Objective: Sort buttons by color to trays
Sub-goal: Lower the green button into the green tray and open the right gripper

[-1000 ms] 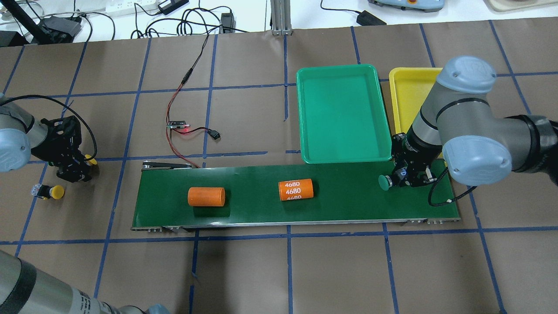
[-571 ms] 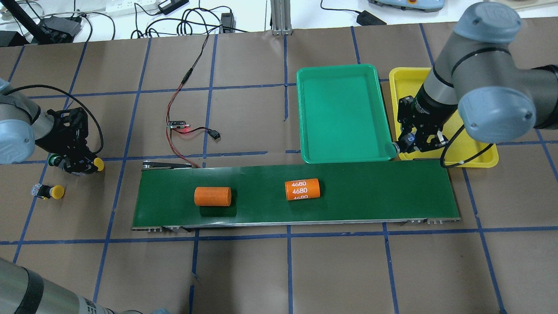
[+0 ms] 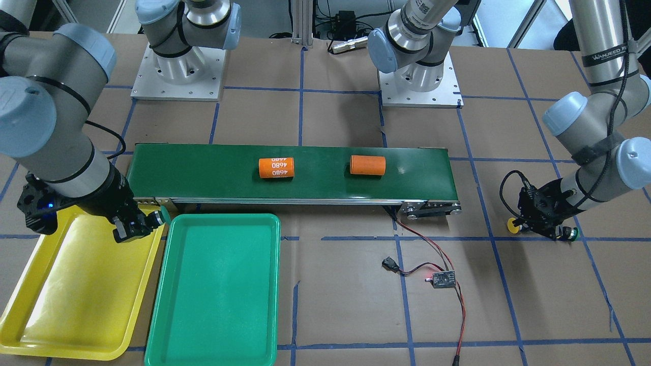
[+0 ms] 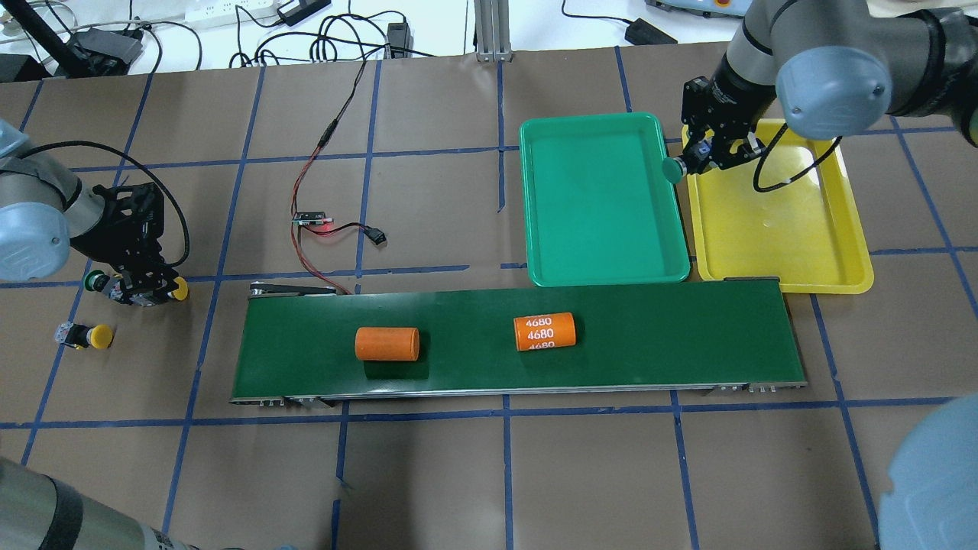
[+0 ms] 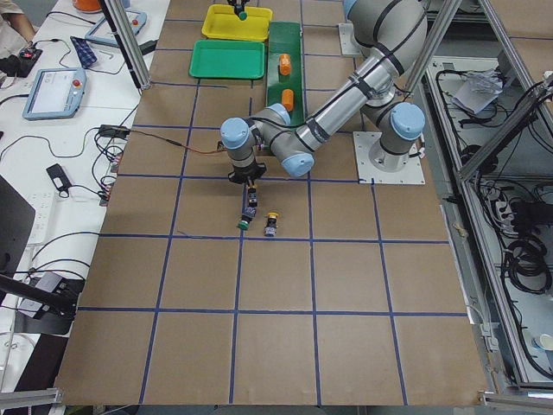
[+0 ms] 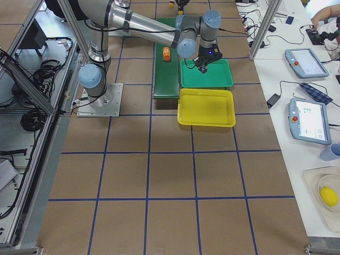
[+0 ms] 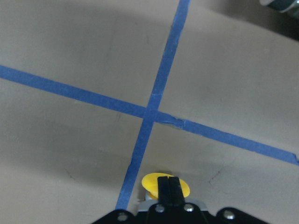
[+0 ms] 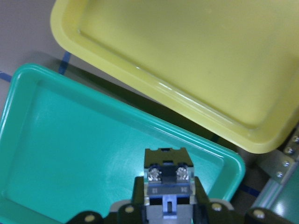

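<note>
The yellow button [image 7: 152,181] is below my left gripper's fingers, which are touching each other. Next, I open them and put them on both sides of the button's body before I carry it to the belt.
My right gripper [image 4: 694,162] is shut on a green button [image 4: 672,169], its cap over the right rim of the green tray [image 4: 596,206], beside the yellow tray [image 4: 779,229]. The right wrist view shows the button's grey body [image 8: 167,177] clamped above the green tray's corner [image 8: 93,154]. At the far left, my left gripper [image 4: 151,290] is shut and empty, right at a yellow button [image 4: 179,288], whose cap [image 7: 154,183] peeks past the fingers. A second green button [image 4: 95,281] lies just behind that gripper. Another yellow button [image 4: 90,336] lies on the table nearer the robot.
A long dark-green conveyor belt [image 4: 657,344] carries a plain orange cylinder [image 4: 387,344] and one marked 4680 [image 4: 544,331]. A small circuit board with red and black wires [image 4: 313,219] lies behind the belt's left end. Both trays hold nothing.
My right gripper carried the green button from the belt's right end away to the rim between the trays. The left gripper shifted slightly right. Both orange cylinders drifted right.
</note>
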`<state>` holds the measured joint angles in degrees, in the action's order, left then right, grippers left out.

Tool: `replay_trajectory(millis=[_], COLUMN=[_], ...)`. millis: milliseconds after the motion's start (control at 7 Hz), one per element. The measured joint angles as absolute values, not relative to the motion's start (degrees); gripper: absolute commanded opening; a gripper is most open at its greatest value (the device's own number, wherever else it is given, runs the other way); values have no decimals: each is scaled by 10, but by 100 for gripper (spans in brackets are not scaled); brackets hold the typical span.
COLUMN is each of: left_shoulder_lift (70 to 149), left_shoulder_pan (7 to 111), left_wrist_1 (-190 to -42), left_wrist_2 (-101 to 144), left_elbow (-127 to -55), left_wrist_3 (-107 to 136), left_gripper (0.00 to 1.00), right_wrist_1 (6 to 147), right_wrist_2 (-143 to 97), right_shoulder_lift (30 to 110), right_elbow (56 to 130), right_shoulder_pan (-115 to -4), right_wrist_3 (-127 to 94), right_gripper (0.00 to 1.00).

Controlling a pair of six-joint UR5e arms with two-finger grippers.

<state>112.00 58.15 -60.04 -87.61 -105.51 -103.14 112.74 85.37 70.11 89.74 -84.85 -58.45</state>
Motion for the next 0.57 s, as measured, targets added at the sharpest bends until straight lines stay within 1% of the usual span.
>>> replay_trajectory(millis=[143, 286, 429, 571], left_shoulder_lift=[1123, 1126, 1128, 1131], left_shoulder_pan=[577, 575, 574, 574], left_wrist_1=[-598, -596, -595, -594], left_wrist_2=[-879, -882, -883, -884], left_elbow=[-1055, -1057, -1060, -1062], left_wrist_3=[-1032, -1032, -1035, -1046], left_gripper=[80, 80, 70, 54], right_wrist_1=[1172, 1206, 1225, 1234], right_wrist_2=[846, 842, 841, 839], right_shoulder_lift=[673, 650, 635, 629], right_elbow=[892, 890, 891, 894], right_shoulder_pan=[-861, -871, -877, -881], right_wrist_3=[-584, -583, -585, -588], right_gripper=[27, 96, 100, 100])
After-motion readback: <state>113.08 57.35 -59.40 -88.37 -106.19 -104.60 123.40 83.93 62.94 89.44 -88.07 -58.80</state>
